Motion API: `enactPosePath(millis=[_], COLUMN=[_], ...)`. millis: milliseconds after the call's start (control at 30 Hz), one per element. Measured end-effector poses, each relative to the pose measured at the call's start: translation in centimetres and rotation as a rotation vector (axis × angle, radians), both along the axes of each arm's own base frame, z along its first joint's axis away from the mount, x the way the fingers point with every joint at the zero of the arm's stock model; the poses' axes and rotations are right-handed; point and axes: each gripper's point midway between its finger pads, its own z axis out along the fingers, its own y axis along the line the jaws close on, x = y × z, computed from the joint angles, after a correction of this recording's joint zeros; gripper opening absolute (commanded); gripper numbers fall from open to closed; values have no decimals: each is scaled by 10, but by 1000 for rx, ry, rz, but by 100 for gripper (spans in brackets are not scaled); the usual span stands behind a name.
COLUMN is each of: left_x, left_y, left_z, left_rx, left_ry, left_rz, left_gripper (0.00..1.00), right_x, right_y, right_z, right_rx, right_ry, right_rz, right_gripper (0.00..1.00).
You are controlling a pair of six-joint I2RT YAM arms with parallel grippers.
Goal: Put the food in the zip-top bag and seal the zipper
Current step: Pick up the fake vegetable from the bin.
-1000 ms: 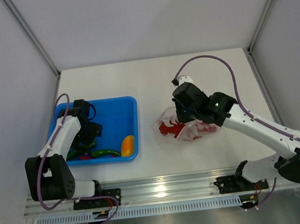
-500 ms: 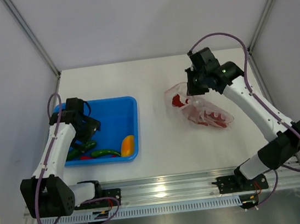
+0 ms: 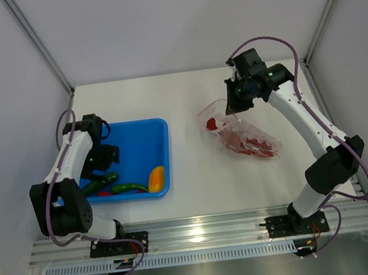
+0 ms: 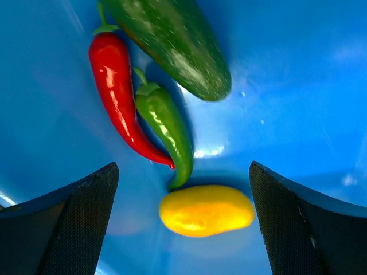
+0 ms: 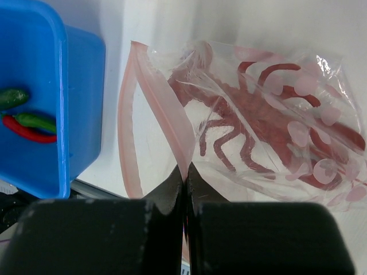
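Observation:
My gripper will lift the big dark green cucumber, and it should come free by itself, because the red chili and slim green pepper only lie next to it.
The food lies in a blue tray: a yellow-orange fruit, a red chili, a slim green pepper and a big dark green cucumber. My left gripper is open over the tray, its fingers either side of the fruit and above it. My right gripper is shut on the pink zipper strip of the clear zip-top bag, holding its mouth up and open toward the tray. The bag carries red print.
The blue tray also shows at the left of the right wrist view. White walls and metal posts enclose the table. A metal rail runs along the near edge.
My right gripper has carried the bag back and to the right, lifting its mouth open. My left gripper has shifted slightly toward the tray's left part.

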Motion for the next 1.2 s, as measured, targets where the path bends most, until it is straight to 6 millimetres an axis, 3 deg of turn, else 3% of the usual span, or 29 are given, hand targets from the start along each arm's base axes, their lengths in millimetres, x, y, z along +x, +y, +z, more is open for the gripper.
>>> enactPosePath(millis=[400, 700, 800, 1000, 1033, 1100, 1200], left_x=[11, 17, 21, 24, 25, 25, 24], left_y=[35, 43, 43, 39, 38, 35, 34], left_z=[-15, -59, -67, -80, -80, -80, -80], left_rx=[18, 26, 20, -7, -12, -26, -33], left_ry=[33, 152, 153, 154, 154, 156, 163], left_rz=[265, 306, 315, 326, 326, 330, 320], left_gripper=[93, 91, 82, 52, 40, 28, 25], right_x=[-2, -5, -6, -4, -4, -3, -3], right_y=[1, 4, 4, 4, 4, 4, 4], right_z=[1, 4, 4, 10, 11, 12, 12], right_rx=[19, 24, 23, 26, 26, 26, 24], right_ry=[7, 1, -2, -17, -20, -23, -25], right_rz=[37, 51, 54, 55, 54, 54, 54], right_gripper=[0, 0, 0, 0, 0, 0, 0])
